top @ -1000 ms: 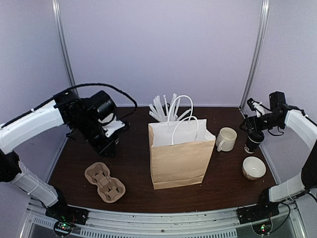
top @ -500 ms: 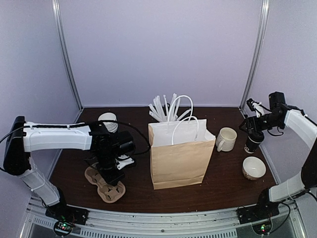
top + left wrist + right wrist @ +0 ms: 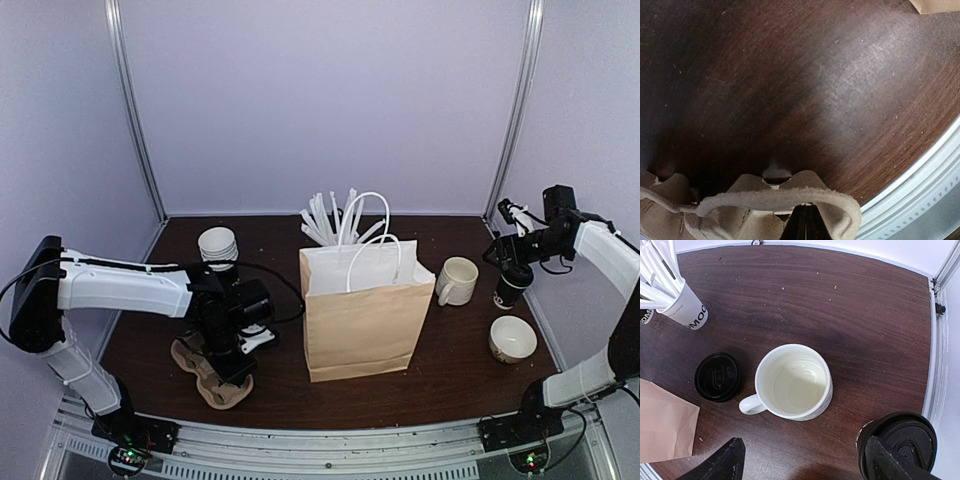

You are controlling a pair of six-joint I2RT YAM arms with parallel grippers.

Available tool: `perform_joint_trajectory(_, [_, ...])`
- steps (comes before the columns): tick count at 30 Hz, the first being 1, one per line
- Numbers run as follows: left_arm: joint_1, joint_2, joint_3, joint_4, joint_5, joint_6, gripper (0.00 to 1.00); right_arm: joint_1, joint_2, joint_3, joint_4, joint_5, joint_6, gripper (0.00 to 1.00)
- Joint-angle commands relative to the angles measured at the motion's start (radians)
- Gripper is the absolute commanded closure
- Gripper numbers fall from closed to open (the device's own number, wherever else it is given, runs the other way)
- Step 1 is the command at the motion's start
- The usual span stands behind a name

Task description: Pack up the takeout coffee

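The carrier's rim [image 3: 227, 402] is at my left gripper's closed fingers and there is open table ahead [image 3: 278, 350]. My left gripper should keep swinging that end of the carrier until it faces the bag, then let go.
The takeout coffee [image 3: 511, 288], a dark cup with a black lid, stands at the right edge of the table. In the right wrist view the coffee [image 3: 910, 437] sits by my right finger. My right gripper [image 3: 513, 262] hovers just above it, and in its own view this gripper [image 3: 800, 467] is wide open and empty. The brown paper bag [image 3: 360, 315] with white handles stands upright in the middle. My left gripper [image 3: 228, 362] is low over the pulp cup carrier [image 3: 205, 372]. In the left wrist view its fingers [image 3: 807, 225] are shut, tips at the carrier's rim [image 3: 780, 198].
A white mug [image 3: 457, 280] stands between the bag and the coffee, and it is empty in the right wrist view [image 3: 792, 382]. A loose black lid [image 3: 717, 376] lies left of it. A bowl [image 3: 512, 338], a stack of cups [image 3: 218, 245] and a cup of white sticks [image 3: 328, 220] stand around.
My left arm has swung from the back left down to the cup carrier at the front, uncovering the stack of cups. The right arm and coffee have not moved.
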Motion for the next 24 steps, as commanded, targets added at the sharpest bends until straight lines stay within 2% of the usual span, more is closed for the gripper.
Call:
perform_joint_trajectory(1, [-0.003, 0.014, -0.027, 0.085, 0.031, 0.020, 1.00, -0.002, 0.000, -0.005, 0.004, -0.014, -0.010, 0.13])
perform_joint_trajectory(9, [-0.003, 0.027, -0.050, 0.169, -0.027, 0.017, 1.00, -0.001, -0.002, -0.006, 0.005, -0.014, -0.008, 0.13])
perform_joint_trajectory(14, [0.002, 0.046, -0.029, 0.196, -0.109, 0.000, 1.00, -0.001, -0.003, -0.006, 0.004, -0.011, -0.007, 0.13])
perform_joint_trajectory(19, [0.048, 0.050, -0.016, 0.218, -0.181, -0.018, 1.00, -0.001, -0.006, -0.009, 0.004, -0.008, -0.007, 0.13])
perform_joint_trajectory(24, [0.119, 0.056, -0.021, 0.288, -0.185, -0.014, 1.00, 0.000, -0.009, -0.010, 0.003, -0.006, -0.008, 0.13])
